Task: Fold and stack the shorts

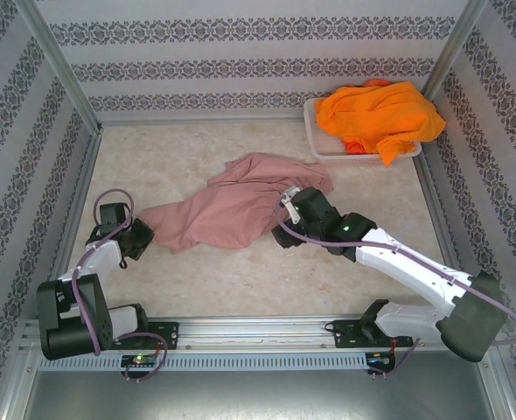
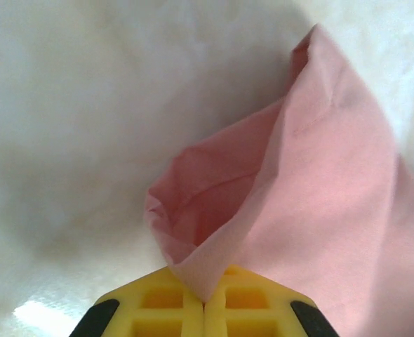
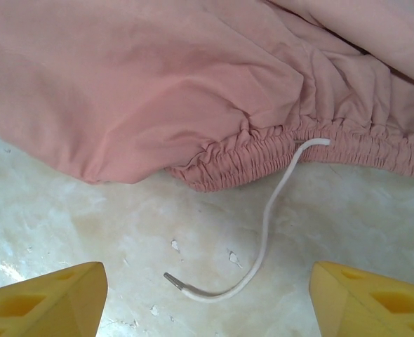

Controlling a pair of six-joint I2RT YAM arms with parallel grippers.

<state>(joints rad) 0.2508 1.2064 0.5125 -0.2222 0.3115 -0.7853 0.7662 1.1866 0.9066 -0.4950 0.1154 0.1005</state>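
Next, I grip the smooth cloth beside the shorts' gathered waistband (image 3: 252, 159) with my right gripper before both grippers lift and stretch the shorts, because my left gripper holds a leg hem while the pink shorts lie crumpled (image 1: 245, 185).
Dusty pink shorts (image 1: 232, 206) lie crumpled across the middle of the table. My left gripper (image 1: 142, 236) is at their left end, and its yellow jaws are shut on a corner of the pink cloth (image 2: 205, 284). The right gripper (image 1: 286, 223) hovers open at the shorts' right side, just in front of the gathered waistband (image 3: 263, 158). A white drawstring (image 3: 263, 232) with a metal tip trails on the tabletop between its spread yellow fingers (image 3: 45, 302). Orange shorts (image 1: 376, 118) are heaped in the basket.
A white mesh basket (image 1: 324, 149) stands at the back right corner, against the wall. Patterned walls and metal frame posts enclose the table on three sides. Bare marbled tabletop (image 1: 240, 280) stretches in front of the pink shorts.
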